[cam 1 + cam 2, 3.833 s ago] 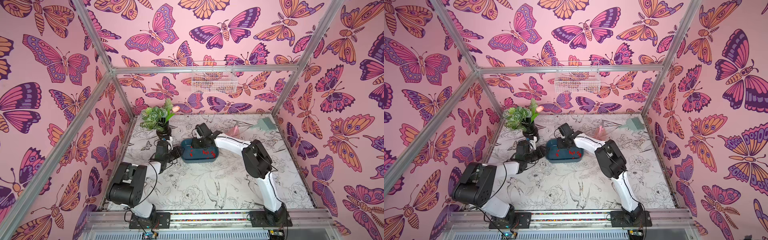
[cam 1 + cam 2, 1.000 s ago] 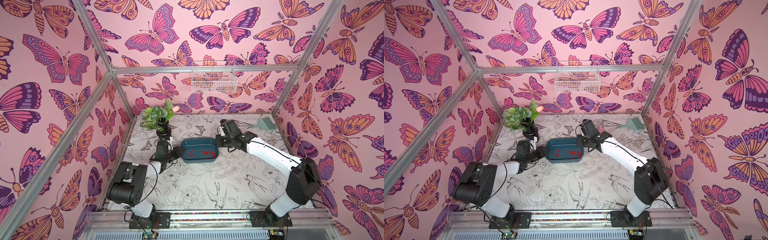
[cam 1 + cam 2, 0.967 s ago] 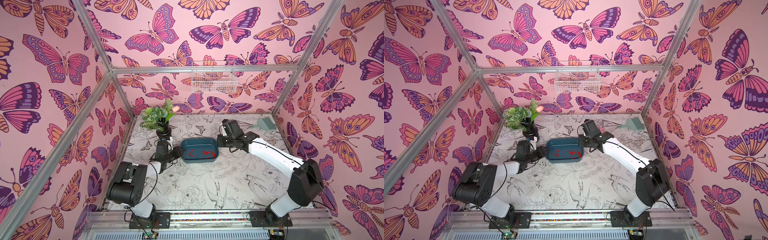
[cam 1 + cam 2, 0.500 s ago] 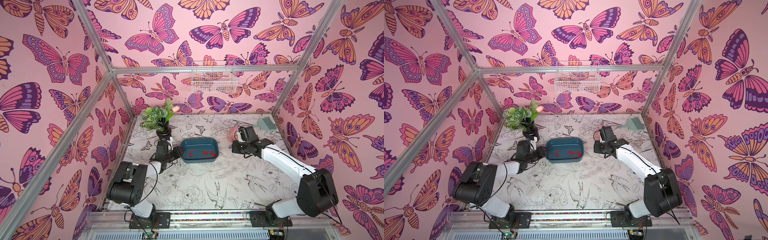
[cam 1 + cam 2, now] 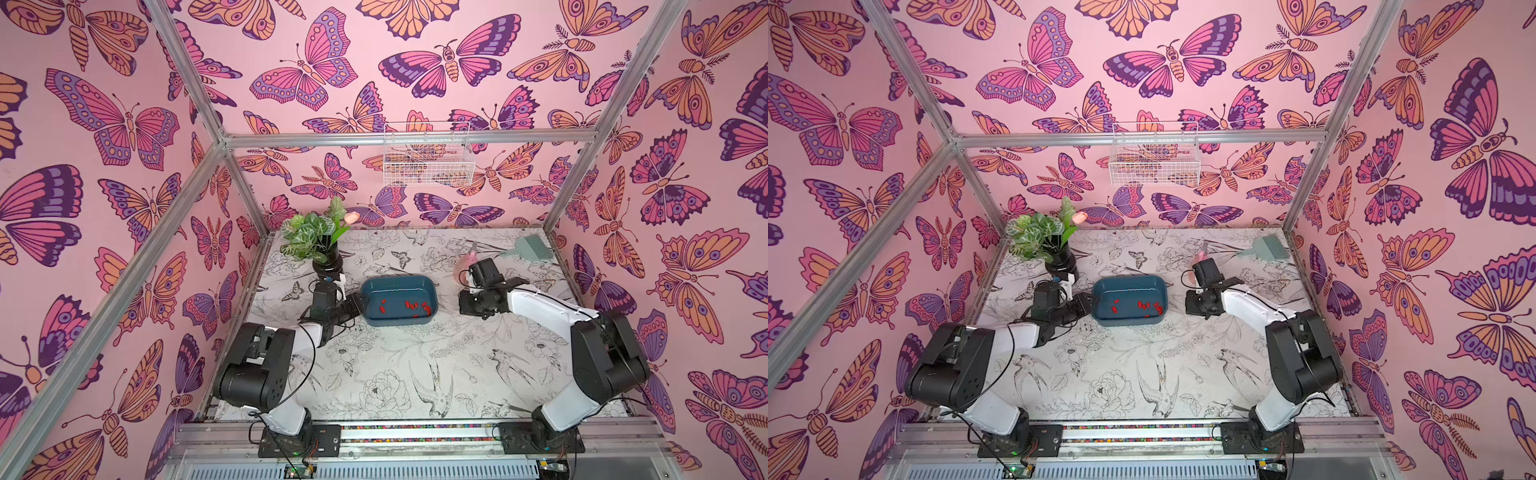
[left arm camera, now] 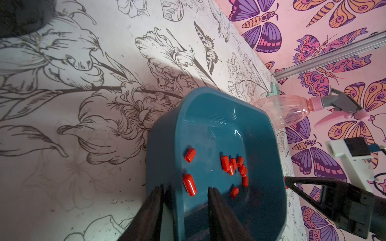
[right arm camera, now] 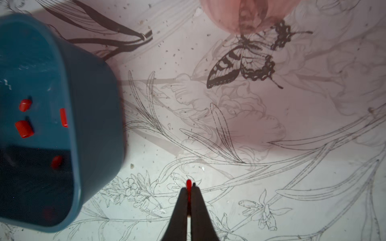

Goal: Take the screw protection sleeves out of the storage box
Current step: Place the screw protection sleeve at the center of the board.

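My right gripper should continue to lower the red sleeve (image 7: pixel 188 184), which hangs outside the storage box over open tabletop (image 7: pixel 210 175), until it meets the surface, and then let go.
The teal storage box (image 5: pixel 390 291) (image 5: pixel 1125 291) sits mid-table with several red screw protection sleeves (image 5: pixel 415 306) (image 5: pixel 1144 306) (image 6: pixel 231 165) lying loose on its floor. My left gripper (image 5: pixel 359 301) (image 6: pixel 184 187) straddles the box's left wall, one finger outside and one inside, and holds it. My right gripper (image 5: pixel 462 305) (image 5: pixel 1187 307) (image 7: pixel 191 186) hovers low over the table just right of the box (image 7: pixel 94 94). It is shut on one red sleeve (image 7: pixel 189 184), whose tip pokes out between the fingertips.
A potted plant (image 5: pixel 316 237) stands behind the left arm. A pink spray bottle (image 5: pixel 469 259) lies just behind the right gripper, with a green brush (image 5: pixel 530 247) at the back right. A white wire basket (image 5: pixel 428 162) hangs on the back wall.
My right gripper, already shut on the sleeve before, has stayed shut and swung rightward from over the box to the table right of it. The left gripper and the box have not moved.
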Motion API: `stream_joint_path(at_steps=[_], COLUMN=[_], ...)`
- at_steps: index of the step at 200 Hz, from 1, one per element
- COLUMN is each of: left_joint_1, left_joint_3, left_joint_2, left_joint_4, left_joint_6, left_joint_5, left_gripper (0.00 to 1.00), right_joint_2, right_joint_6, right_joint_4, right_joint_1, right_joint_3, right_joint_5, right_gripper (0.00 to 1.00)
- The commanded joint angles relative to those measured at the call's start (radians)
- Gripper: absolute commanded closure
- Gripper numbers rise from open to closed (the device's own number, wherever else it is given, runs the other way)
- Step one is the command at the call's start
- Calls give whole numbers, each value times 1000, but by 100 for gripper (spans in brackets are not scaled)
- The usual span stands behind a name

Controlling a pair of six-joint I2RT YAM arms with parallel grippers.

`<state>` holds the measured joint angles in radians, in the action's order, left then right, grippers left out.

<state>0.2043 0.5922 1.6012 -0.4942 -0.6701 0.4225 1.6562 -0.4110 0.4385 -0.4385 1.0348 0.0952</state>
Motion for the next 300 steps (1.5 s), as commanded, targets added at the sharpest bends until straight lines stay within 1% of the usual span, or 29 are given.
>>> stream_joint_path(at_steps=[1, 67, 143, 165, 193, 221, 252, 262, 270, 272, 278, 284, 300], left_joint_1=[8, 9, 8, 7, 9, 8, 3, 4, 3, 3, 4, 1, -1], left_joint_3=[12, 16, 18, 18, 17, 11, -9, -19, -27, -28, -31, -32, -27], left_joint_2=[14, 20, 26, 26, 27, 16, -28, -45, -51, -53, -58, -63, -76], left_joint_4=[-6, -5, -5, -6, -6, -5, -1, -3, -2, -1, -2, 1, 18], left_joint_6=[13, 12, 10, 10, 9, 4, 7, 3, -1, -2, -4, -6, -13], left_joint_5=[13, 15, 16, 17, 15, -1, -22, -32, -40, -42, -48, -53, -72], left_gripper=[60, 60, 60, 60, 60, 60, 60, 60, 60, 60, 60, 60, 61], right_joint_2=[28, 113, 143, 146, 142, 87, -48, -78, -133, -143, -162, -181, -202], right_joint_6=[21, 37, 52, 54, 55, 44, 29, 28, 29, 31, 31, 32, 29], right_joint_4=[34, 84, 105, 110, 116, 113, 110, 127, 142, 147, 157, 169, 202], right_joint_1=[9, 10, 11, 9, 10, 9, 4, 4, 3, 3, 2, -1, -8], right_joint_3=[30, 71, 86, 89, 90, 68, 43, 52, 62, 69, 78, 95, 141], right_joint_5=[6, 22, 0, 2, -6, -24, -54, -60, -62, -59, -61, -53, -41], right_gripper=[91, 89, 87, 84, 79, 70, 57, 50, 44, 39, 33, 25, 15])
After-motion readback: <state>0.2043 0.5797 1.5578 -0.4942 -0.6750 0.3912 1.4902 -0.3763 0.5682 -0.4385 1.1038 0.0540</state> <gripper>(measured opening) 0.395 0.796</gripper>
